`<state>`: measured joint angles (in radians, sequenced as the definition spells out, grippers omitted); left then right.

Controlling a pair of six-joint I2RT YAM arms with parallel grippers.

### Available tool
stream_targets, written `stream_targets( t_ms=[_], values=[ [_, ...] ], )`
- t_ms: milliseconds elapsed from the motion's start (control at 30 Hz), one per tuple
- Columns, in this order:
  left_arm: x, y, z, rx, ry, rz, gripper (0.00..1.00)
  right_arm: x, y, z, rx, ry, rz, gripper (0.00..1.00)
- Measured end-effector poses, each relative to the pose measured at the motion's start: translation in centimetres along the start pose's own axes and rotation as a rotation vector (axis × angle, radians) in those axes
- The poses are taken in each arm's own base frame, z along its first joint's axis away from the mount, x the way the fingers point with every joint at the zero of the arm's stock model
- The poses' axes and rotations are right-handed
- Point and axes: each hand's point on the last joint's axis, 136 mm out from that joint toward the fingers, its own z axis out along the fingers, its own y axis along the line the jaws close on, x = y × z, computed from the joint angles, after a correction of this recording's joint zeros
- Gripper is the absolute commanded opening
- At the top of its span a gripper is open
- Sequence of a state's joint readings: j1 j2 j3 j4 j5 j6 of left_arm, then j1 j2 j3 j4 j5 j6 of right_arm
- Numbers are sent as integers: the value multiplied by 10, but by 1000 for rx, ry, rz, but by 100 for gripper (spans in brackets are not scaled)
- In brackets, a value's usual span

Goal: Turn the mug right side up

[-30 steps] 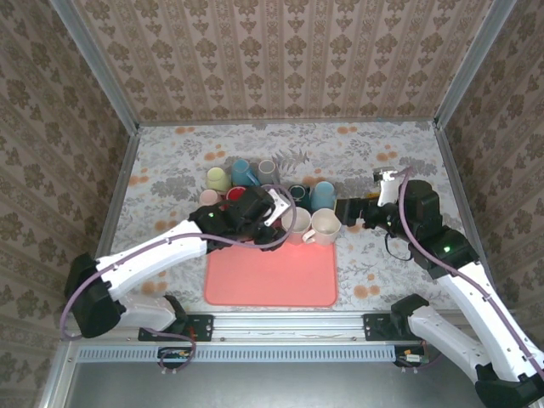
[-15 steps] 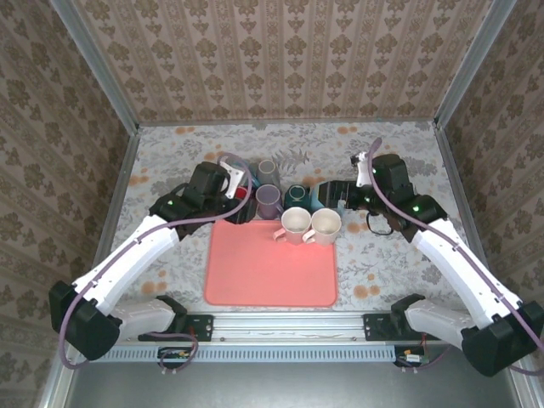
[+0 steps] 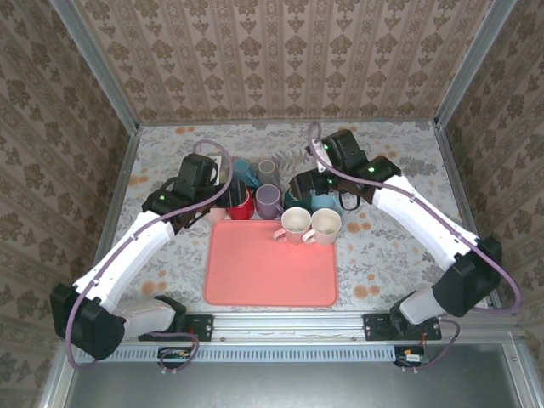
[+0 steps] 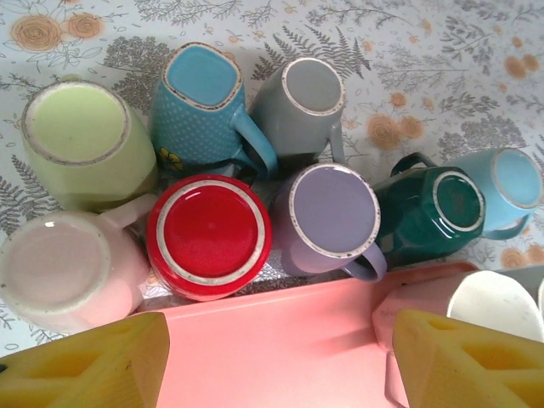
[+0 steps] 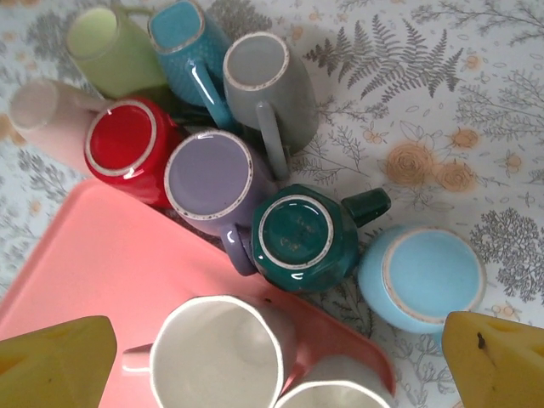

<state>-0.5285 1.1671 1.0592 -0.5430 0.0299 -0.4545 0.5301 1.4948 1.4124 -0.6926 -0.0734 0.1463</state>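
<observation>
I should keep lowering my right gripper until its fingers close around the dark green mug's body (image 5: pixel 299 236), as the dark green mug's handle (image 5: pixel 368 206) points away from the tray.
Several mugs stand upside down in a cluster just beyond the pink tray (image 3: pixel 270 272): a red mug (image 4: pixel 208 235), a purple mug (image 4: pixel 333 209), a dark green mug (image 5: pixel 303 235), a light blue mug (image 5: pixel 422 274), a grey mug (image 4: pixel 300 95), a blue mug (image 4: pixel 200 93), a light green mug (image 4: pixel 76 136) and a pale pink mug (image 4: pixel 55 270). My left gripper (image 4: pixel 276 374) hangs open just beyond the tray's far edge, above the red and purple mugs, holding nothing. My right gripper (image 5: pixel 276 365) is open above the cluster, empty.
Two pale mugs stand upright on the tray's far edge, one (image 3: pixel 295 223) beside the other (image 3: pixel 325 225). Most of the tray surface towards me is bare. Metal rails and patterned walls border the floral table (image 3: pixel 391 255).
My left gripper has drawn back to the left, away from the upright mugs, and its jaws have widened. My right arm has swung left and away from me, over the mug cluster.
</observation>
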Motion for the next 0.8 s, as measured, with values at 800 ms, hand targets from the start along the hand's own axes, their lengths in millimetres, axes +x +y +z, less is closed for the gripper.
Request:
stream_targets(
  t_ms=[800],
  values=[
    [4, -4, -7, 79, -61, -54, 71, 12, -2, 111, 124, 415, -140, 93]
  ],
)
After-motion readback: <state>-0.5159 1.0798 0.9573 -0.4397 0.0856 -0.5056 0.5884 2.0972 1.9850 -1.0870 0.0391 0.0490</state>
